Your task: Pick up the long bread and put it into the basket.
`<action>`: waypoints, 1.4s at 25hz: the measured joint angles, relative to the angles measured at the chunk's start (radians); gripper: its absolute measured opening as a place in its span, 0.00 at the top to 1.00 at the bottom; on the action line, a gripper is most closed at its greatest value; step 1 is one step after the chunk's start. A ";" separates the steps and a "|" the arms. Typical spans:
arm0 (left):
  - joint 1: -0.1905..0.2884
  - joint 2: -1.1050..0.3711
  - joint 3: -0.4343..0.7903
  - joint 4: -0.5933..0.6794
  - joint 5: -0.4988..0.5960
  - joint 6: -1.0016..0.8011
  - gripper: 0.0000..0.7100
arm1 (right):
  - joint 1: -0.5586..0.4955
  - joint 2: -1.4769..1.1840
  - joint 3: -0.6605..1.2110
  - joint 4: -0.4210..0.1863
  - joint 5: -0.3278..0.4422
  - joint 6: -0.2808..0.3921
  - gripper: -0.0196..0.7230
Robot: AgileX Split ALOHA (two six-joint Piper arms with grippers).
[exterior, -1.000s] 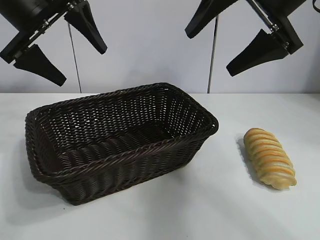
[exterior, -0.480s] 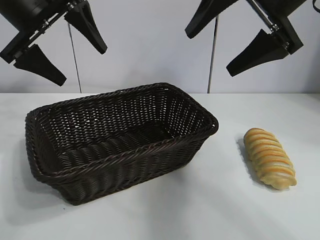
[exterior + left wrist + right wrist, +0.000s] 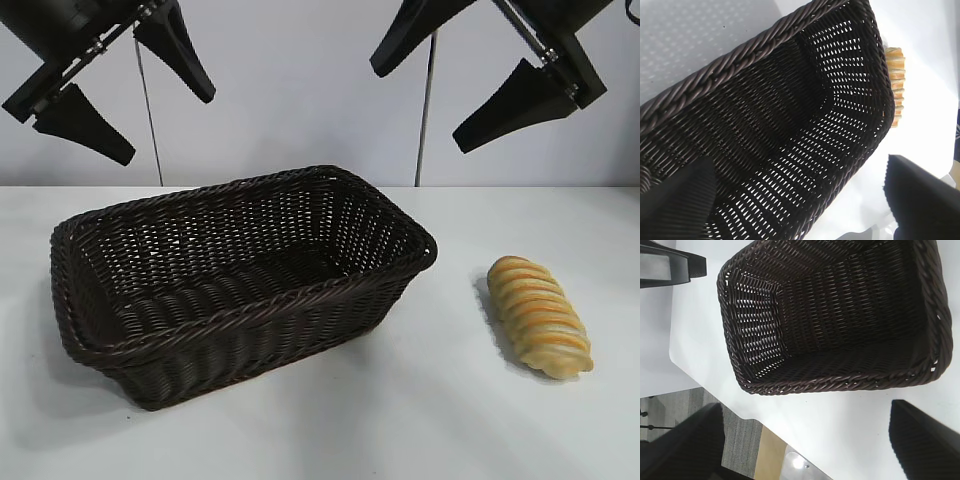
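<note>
The basket [image 3: 245,285] is crooked next to the long bread. My left gripper should first take hold of the rim [image 3: 64,285] farthest from the long bread and turn the basket straight.
The long bread [image 3: 538,315], golden-tan with orange-browned ridges, lies on the white table to the right of the basket; a sliver of the long bread [image 3: 897,85] peeks past the basket's far wall in the left wrist view. The dark brown wicker basket [image 3: 300,190] sits left of centre, with nothing inside it [image 3: 790,125] [image 3: 840,315]. My left gripper [image 3: 162,110] hangs open high above the basket's left end. High above the gap between basket and bread, my right gripper [image 3: 418,103] is open too. Both hold nothing.
The white tabletop [image 3: 420,420] stretches round the basket and bread. Behind it rises a pale wall with two thin vertical seams [image 3: 425,110]. The right wrist view shows the table's edge with grey floor [image 3: 740,440] beyond it.
The left gripper has shifted very slightly upward and to the right. Basket, bread and right gripper stay where they were.
</note>
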 joint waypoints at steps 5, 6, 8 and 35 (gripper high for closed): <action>0.008 -0.057 -0.142 0.265 0.011 -0.177 0.08 | 0.000 0.000 0.000 0.000 0.000 0.000 0.14; 0.008 -0.079 -0.145 0.318 0.015 -0.210 0.08 | 0.000 0.000 0.000 0.000 0.000 0.000 0.14; 0.008 -0.122 -0.139 0.439 0.020 -0.269 0.08 | 0.000 0.000 0.000 0.000 0.000 0.000 0.14; -0.032 -0.203 0.500 0.447 -0.223 -0.296 0.15 | 0.000 0.000 0.000 0.000 -0.003 0.000 0.14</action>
